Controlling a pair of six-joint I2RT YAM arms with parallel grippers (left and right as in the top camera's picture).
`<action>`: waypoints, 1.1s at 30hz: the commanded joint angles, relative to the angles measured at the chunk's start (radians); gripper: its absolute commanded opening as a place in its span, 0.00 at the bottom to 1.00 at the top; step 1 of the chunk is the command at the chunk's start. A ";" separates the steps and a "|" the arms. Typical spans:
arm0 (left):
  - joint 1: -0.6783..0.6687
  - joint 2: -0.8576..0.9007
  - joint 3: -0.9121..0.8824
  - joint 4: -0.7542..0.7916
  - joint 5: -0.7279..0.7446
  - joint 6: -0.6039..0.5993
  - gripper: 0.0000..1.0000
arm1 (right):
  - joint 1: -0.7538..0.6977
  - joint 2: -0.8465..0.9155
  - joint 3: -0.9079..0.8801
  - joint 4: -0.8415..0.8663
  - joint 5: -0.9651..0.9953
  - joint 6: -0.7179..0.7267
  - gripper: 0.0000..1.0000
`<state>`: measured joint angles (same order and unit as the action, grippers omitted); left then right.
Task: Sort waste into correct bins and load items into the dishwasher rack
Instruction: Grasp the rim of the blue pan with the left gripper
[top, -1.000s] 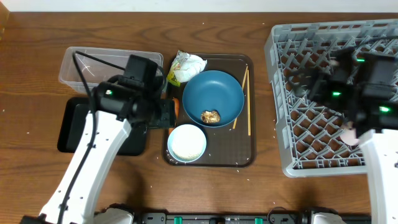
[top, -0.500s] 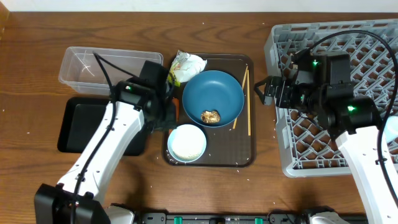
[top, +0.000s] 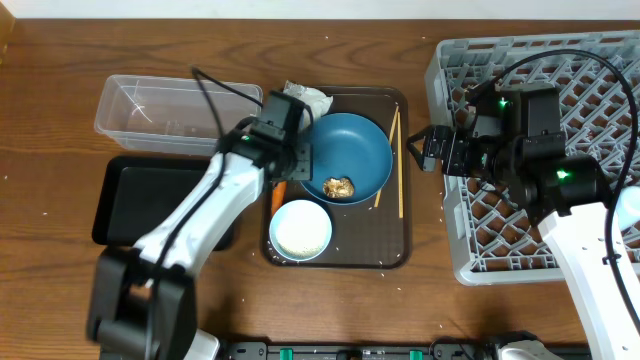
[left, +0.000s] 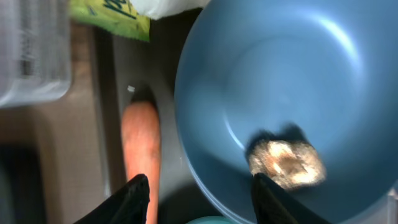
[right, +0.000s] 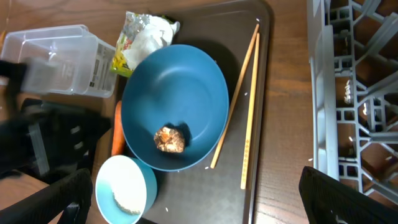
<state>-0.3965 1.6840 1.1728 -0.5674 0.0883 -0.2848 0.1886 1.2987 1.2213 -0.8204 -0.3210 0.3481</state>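
Next, my left gripper tips the lump out of the dark-blue bowl over the black tray (top: 140, 195) first, because the bowl holds a brown food lump (top: 339, 188). It should then pass the bowl to my right gripper.
The dark-blue bowl (top: 345, 150) sits on the brown serving tray with a brown food lump (top: 338, 187) inside. My left gripper (top: 298, 165) is open and empty over the bowl's left rim. In the left wrist view (left: 202, 199) its fingers straddle the bowl's left rim. The wrapper (top: 305, 98) lies at the tray's back left. The white bowl (top: 301, 229) holds rice. Chopsticks (top: 398, 165) lie right of the blue bowl. My right gripper (top: 425, 148) is open and empty between the tray and the rack (top: 560, 150). The pink cup is out of view.
The clear tub (top: 165, 112) stands at the back left, with the black tray (top: 120, 200) in front of it. The brown serving tray (top: 385, 255) has rice grains scattered on it. A pale-blue cup (top: 630, 205) shows at the rack's right edge.
My left gripper has moved back and right, from the tray's left edge to over the carrot and the bowl's rim. My right arm swung left off the rack, then held still.
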 joint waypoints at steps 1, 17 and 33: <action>0.000 0.078 -0.011 0.041 -0.017 0.002 0.54 | 0.012 0.005 0.009 -0.008 0.003 0.006 0.99; -0.001 0.210 -0.011 0.171 0.034 -0.025 0.13 | 0.015 0.011 0.007 -0.034 0.003 0.006 0.99; -0.002 0.257 -0.010 0.203 0.006 -0.048 0.06 | 0.015 0.011 0.007 -0.060 0.004 0.006 0.99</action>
<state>-0.3965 1.9171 1.1702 -0.3504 0.1265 -0.3298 0.1890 1.3025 1.2213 -0.8764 -0.3210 0.3481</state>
